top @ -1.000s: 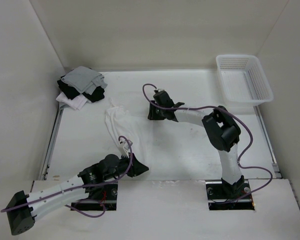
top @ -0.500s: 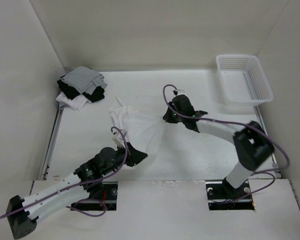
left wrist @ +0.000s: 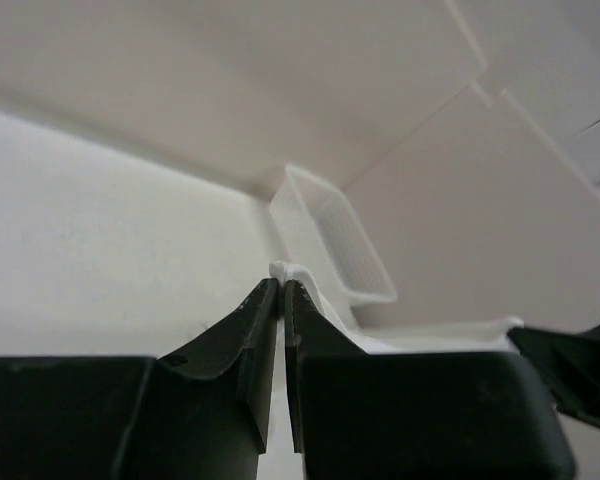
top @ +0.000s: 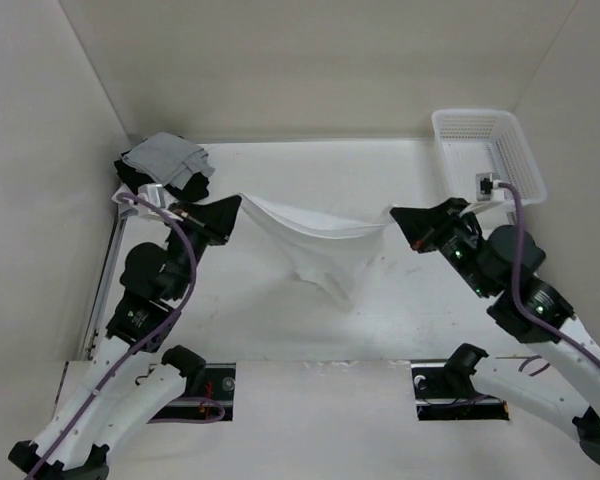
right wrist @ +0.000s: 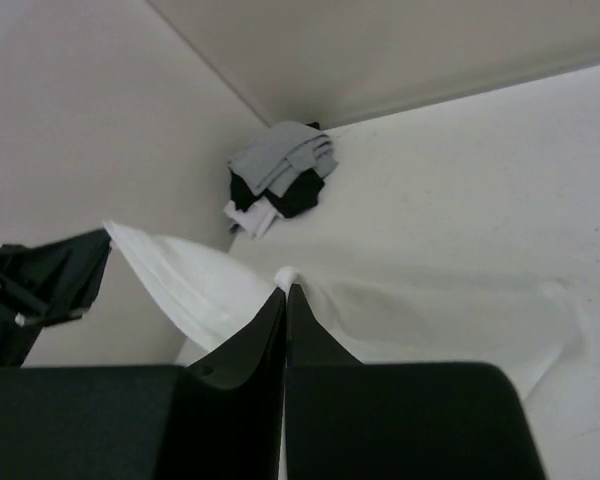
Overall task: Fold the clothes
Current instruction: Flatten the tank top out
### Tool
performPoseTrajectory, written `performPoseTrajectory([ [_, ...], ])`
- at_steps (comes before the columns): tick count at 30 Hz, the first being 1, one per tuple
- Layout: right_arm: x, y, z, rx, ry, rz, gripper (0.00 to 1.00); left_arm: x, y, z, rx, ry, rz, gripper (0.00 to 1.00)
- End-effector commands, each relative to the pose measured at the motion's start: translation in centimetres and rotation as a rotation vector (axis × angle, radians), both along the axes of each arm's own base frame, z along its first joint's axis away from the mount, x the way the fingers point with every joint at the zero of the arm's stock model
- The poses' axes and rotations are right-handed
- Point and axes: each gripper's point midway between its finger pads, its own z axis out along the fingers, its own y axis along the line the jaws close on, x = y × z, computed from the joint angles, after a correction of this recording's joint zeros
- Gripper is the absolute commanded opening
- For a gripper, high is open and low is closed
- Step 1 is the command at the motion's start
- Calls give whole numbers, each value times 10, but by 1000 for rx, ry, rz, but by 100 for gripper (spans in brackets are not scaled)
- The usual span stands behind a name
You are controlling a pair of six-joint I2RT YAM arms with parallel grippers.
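Note:
My grippers have the white garment's lower part hanging bunched up below the garment's sagging edge. They should both swing it toward the back wall before they lay it flat.
The white garment hangs stretched in the air between both grippers, its middle sagging toward the table. My left gripper is shut on its left corner; the wrist view shows a pinch of white cloth at the left gripper's tips. My right gripper is shut on the right corner, and a nub of cloth pokes out above the right gripper's closed tips. The garment spreads away from there toward the left gripper.
A stack of grey, black and white garments lies at the back left corner, close behind the left gripper. A white mesh basket stands at the back right, just beyond the right arm. White walls enclose the table on three sides.
Both arms have risen and swung apart, left arm to the back left, right arm to the right. The garment went from a crumpled heap on the table to lifted and stretched. The right gripper closed.

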Motion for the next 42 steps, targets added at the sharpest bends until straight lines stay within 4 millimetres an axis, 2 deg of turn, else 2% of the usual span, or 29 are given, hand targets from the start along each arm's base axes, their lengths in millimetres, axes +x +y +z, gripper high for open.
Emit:
performPoseTrajectory([
  [1, -26, -13, 33, 17, -22, -13, 1, -21, 26, 86, -79, -209, 58, 5],
  [4, -37, -11, 57, 23, -68, 3, 1, -21, 32, 104, -94, -241, 85, 5],
  [6, -35, -5, 61, -3, -82, 1, 1, -16, 34, 104, -95, -240, 108, 5],
  [8, -23, -1, 57, -34, -84, -22, 1, -3, 33, 94, -86, -219, 137, 5],
  [11, 14, 8, 40, -70, -67, -44, 1, 24, 32, 71, -56, -163, 184, 5],
  [12, 28, 11, 33, -71, -56, -40, 1, 39, 32, 58, -39, -136, 205, 5],
  [16, 82, 20, 11, -41, 2, -22, 1, 84, 44, 28, -22, -62, 287, 5],
  [20, 154, 23, -3, -44, 62, -56, 2, 144, 53, 14, -32, -3, 332, 5],
  [22, 186, 22, 6, -37, 64, -70, 1, 170, 52, 21, -37, 3, 309, 5],
  [24, 200, 19, 25, -27, 45, -76, 1, 191, 52, 36, -55, -8, 287, 5],
  [25, 206, 16, 42, -20, 25, -82, 1, 200, 53, 49, -64, -28, 279, 5],
  [27, 207, 11, 70, -10, -13, -85, 1, 205, 55, 70, -67, -62, 267, 5],
  [29, 204, 7, 96, -5, -52, -86, 1, 204, 62, 98, -64, -118, 267, 5],
  [31, 200, 2, 111, -6, -73, -94, 1, 199, 71, 117, -68, -156, 271, 5],
  [33, 200, -3, 114, -18, -75, -104, 2, 196, 72, 123, -66, -175, 270, 6],
  [35, 201, -9, 104, -28, -56, -116, 2, 196, 72, 119, -56, -174, 268, 6],
  [38, 201, -12, 72, -44, -4, -122, 2, 198, 72, 95, -37, -146, 278, 6],
  [39, 201, -12, 53, -50, 22, -122, 2, 196, 70, 82, -34, -129, 275, 6],
  [42, 194, -12, -6, -54, 97, -117, 3, 183, 64, 24, -33, -63, 262, 6],
])
